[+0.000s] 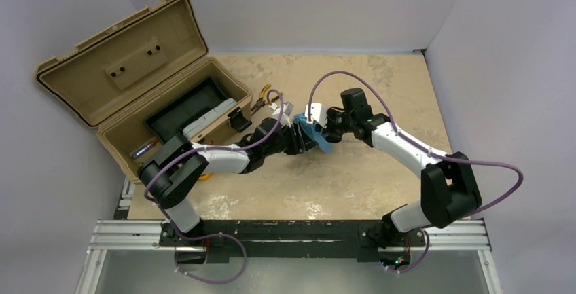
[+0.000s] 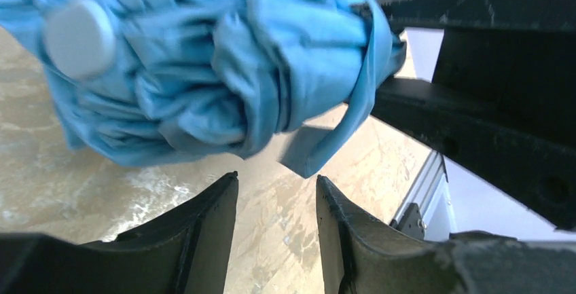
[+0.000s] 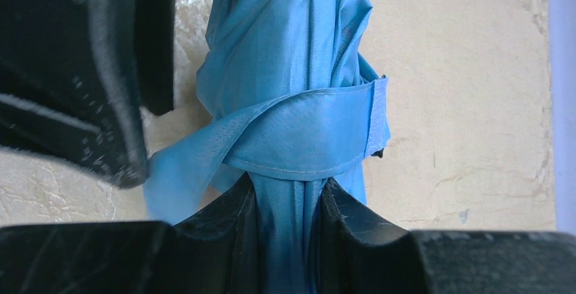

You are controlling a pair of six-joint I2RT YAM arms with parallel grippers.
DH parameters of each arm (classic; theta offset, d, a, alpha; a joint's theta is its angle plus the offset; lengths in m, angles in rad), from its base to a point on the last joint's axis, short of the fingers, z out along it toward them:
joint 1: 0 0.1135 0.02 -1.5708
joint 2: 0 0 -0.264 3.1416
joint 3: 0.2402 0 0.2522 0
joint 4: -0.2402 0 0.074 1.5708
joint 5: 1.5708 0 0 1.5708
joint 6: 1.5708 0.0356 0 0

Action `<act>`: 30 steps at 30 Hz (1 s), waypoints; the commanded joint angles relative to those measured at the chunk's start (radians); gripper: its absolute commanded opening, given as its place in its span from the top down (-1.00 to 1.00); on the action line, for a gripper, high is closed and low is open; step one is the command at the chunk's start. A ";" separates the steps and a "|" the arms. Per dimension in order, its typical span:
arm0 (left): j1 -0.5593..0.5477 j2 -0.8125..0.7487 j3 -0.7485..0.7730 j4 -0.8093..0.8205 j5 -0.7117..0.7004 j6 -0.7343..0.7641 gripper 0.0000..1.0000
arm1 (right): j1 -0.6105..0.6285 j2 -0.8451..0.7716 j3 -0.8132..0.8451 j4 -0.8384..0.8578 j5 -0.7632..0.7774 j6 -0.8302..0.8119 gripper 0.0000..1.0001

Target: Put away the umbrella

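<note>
The strap's loose end (image 2: 314, 154) is hanging just past the open fingers of the robot's left gripper, so next the left gripper reaches that end (image 2: 304, 165), pinches it and pulls it from the umbrella.
The umbrella (image 1: 316, 138) is a folded sky-blue bundle held above the table's middle, where both arms meet. My right gripper (image 3: 289, 195) is shut on its fabric, just below the wrap strap (image 3: 306, 138). In the left wrist view the umbrella (image 2: 204, 70) fills the top, with a grey cap (image 2: 80, 36) at its end. My left gripper (image 2: 277, 182) is open just below it, nothing between its fingers, and the strap's loose end hangs above the gap. Both left fingers (image 3: 102, 104) show beside the bundle in the right wrist view.
An open tan toolbox (image 1: 122, 70) stands at the far left with a dark tray and small items inside. Yellow-handled pliers (image 1: 261, 97) lie on the table beside it. A metal rail (image 1: 292, 233) runs along the near edge.
</note>
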 commanded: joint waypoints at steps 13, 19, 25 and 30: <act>-0.043 -0.197 -0.141 0.058 -0.005 -0.016 0.08 | 0.002 -0.018 0.047 0.063 -0.017 0.006 1.00; -0.047 -0.084 -0.067 0.141 0.021 -0.061 -0.06 | 0.001 -0.022 0.055 0.053 -0.019 0.010 1.00; -0.057 0.007 -0.043 0.212 -0.013 -0.110 -0.09 | 0.002 -0.023 0.059 0.047 -0.024 0.010 1.00; -0.061 0.096 -0.035 0.346 -0.023 -0.144 -0.06 | 0.002 -0.022 0.064 0.044 -0.029 0.013 1.00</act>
